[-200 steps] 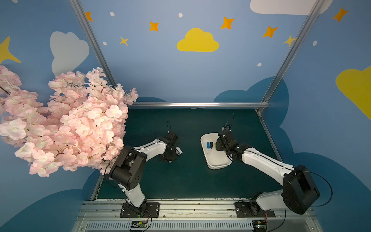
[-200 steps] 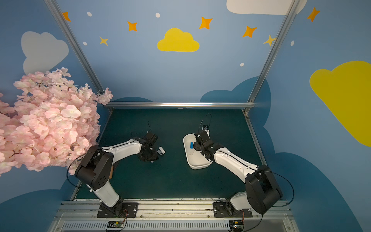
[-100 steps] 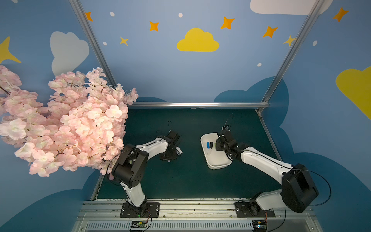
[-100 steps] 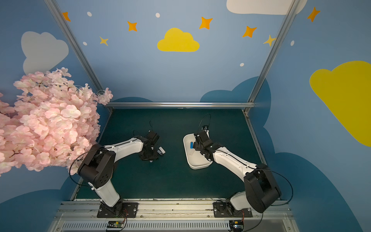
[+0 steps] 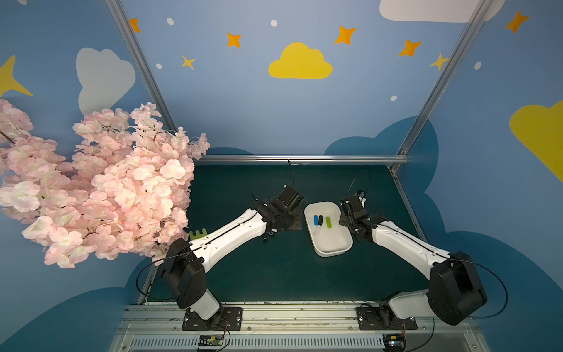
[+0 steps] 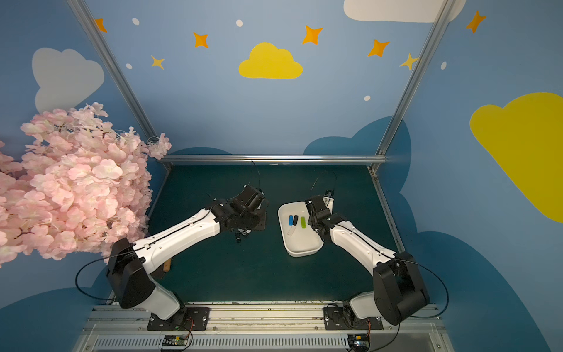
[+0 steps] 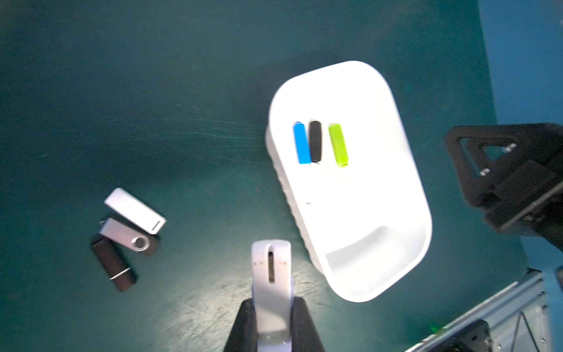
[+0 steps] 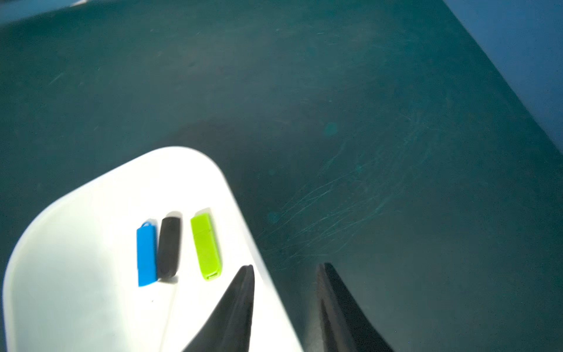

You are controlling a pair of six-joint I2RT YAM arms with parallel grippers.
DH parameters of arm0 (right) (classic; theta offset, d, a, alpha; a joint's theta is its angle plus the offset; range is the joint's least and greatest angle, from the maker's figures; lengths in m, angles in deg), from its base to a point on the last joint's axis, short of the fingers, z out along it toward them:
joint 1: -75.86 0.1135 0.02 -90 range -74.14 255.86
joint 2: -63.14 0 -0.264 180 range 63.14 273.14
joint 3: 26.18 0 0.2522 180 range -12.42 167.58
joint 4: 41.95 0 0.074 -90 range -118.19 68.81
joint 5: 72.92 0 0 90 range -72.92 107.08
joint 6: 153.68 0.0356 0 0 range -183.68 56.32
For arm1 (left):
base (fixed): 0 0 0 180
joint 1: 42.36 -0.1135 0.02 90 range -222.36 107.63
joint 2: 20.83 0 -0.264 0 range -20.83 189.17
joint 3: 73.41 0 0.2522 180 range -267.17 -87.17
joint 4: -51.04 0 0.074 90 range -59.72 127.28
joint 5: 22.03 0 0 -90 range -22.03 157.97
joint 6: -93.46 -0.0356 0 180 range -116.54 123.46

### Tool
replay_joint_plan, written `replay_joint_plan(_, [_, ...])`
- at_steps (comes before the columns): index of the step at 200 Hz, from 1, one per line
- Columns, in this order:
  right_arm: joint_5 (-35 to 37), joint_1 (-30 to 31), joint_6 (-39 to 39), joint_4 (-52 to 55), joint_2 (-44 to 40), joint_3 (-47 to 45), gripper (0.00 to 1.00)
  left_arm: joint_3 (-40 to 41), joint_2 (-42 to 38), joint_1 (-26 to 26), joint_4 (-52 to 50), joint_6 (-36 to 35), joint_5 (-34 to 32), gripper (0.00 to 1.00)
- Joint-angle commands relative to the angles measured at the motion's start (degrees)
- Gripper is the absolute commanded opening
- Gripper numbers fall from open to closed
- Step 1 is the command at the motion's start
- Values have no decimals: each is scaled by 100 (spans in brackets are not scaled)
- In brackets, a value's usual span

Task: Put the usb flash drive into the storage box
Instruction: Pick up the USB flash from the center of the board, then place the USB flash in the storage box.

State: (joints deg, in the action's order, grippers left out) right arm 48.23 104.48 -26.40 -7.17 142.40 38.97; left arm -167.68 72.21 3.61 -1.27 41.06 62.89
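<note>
The space in front of the green drive is clear, so my left gripper keeps carrying its white drive into the storage box and lets go of it low.
My left gripper is shut on a white usb flash drive, which sticks out past the fingertips above the mat, just short of the storage box. The box is a shallow white tub holding a blue drive, a black drive and a green drive. In both top views the left gripper hangs left of the box. My right gripper is open and holds nothing. One of its fingers is over the box's right rim and the other is over the mat.
Three more drives lie together on the green mat left of the box: a white one, a silver swivel one and a black one. A pink blossom tree overhangs the left side. A metal rail bounds the back.
My left gripper has shut on the white drive and carried it up and right, towards the box. The right gripper has drawn slightly right, and the green drive now shows in the box.
</note>
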Motion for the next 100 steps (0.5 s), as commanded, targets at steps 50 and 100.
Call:
replay_joint_plan(50, [290,-379,671,-271,-1041,-826,39,-2276,2324,695,-394,148,130,11])
replay_joint_plan(100, [-89,-535,781,-330,-1023,-868,39,-3514,3521,729,-1063,-89,52,11])
